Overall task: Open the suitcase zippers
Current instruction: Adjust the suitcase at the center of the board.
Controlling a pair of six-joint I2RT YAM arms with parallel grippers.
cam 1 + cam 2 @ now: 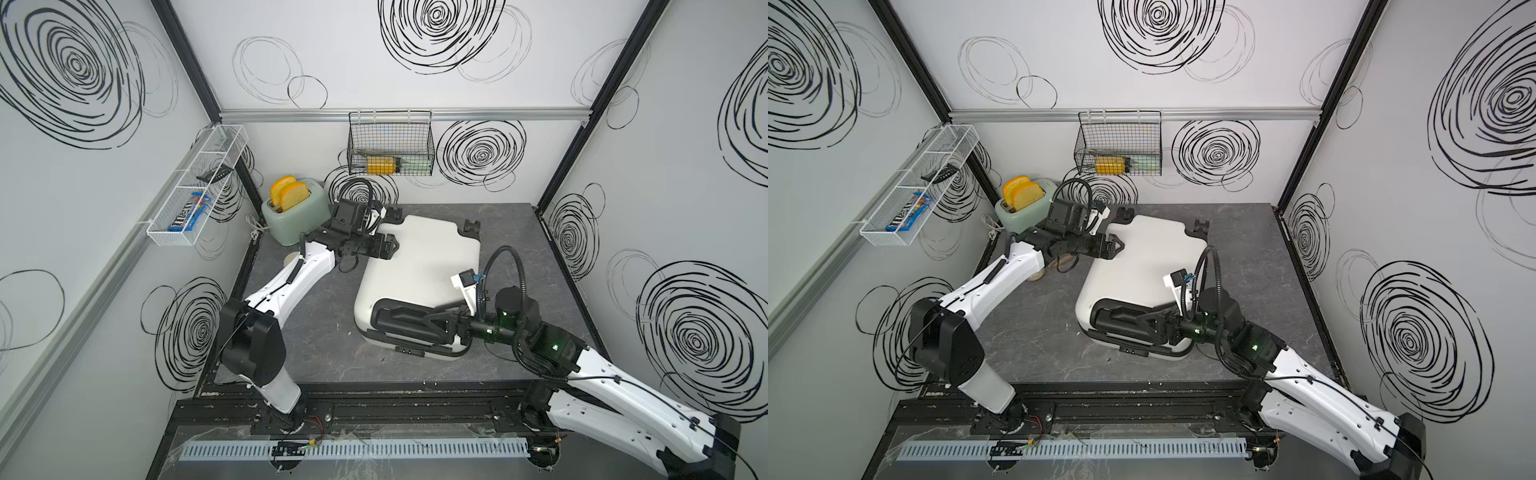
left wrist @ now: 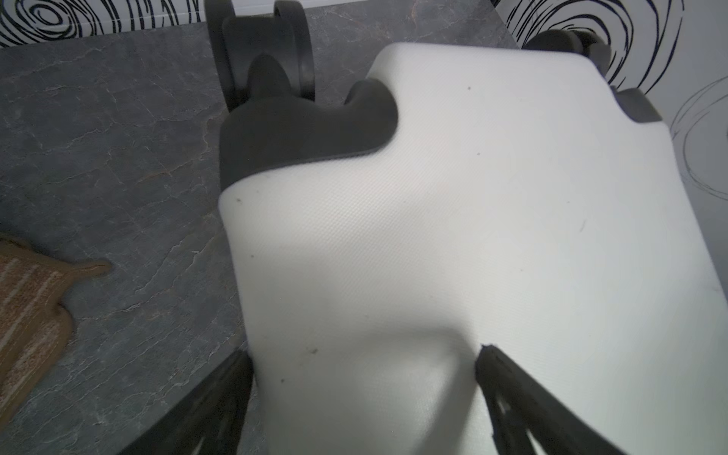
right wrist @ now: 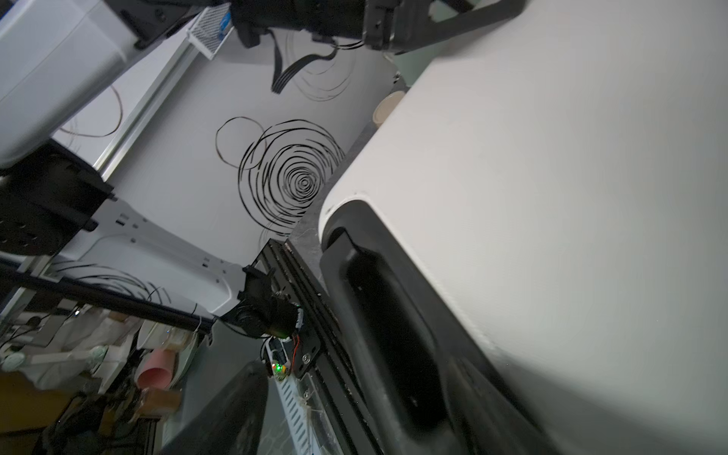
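Note:
The robot's right gripper is across the suitcase's handle [image 1: 400, 320] and the suitcase's long side points away, so the robot needs to move back and turn that long side [image 1: 478, 264] toward its right gripper.
The white suitcase [image 1: 424, 257] [image 1: 1142, 257] lies flat on the grey table, wheels [image 1: 471, 226] at the far end and black handle [image 1: 390, 318] at the near end. A thin dark zipper band [image 1: 409, 351] runs along its near side; I cannot make out the pulls. My left gripper [image 1: 392, 245] [image 2: 362, 354] hangs open over the far left corner, one finger past the shell's edge and one above the top [image 2: 472, 236]. At the near end, my right gripper [image 1: 409, 326] [image 3: 354, 413] stands open across the handle [image 3: 386, 327], gripping nothing.
A green toaster [image 1: 297, 216] holding toast stands at the back left, close behind my left wrist. A tan flat piece [image 2: 31, 307] lies on the table [image 1: 316, 332] left of the suitcase. A wire basket [image 1: 390, 145] hangs on the back wall, a white mesh shelf [image 1: 195, 187] on the left wall.

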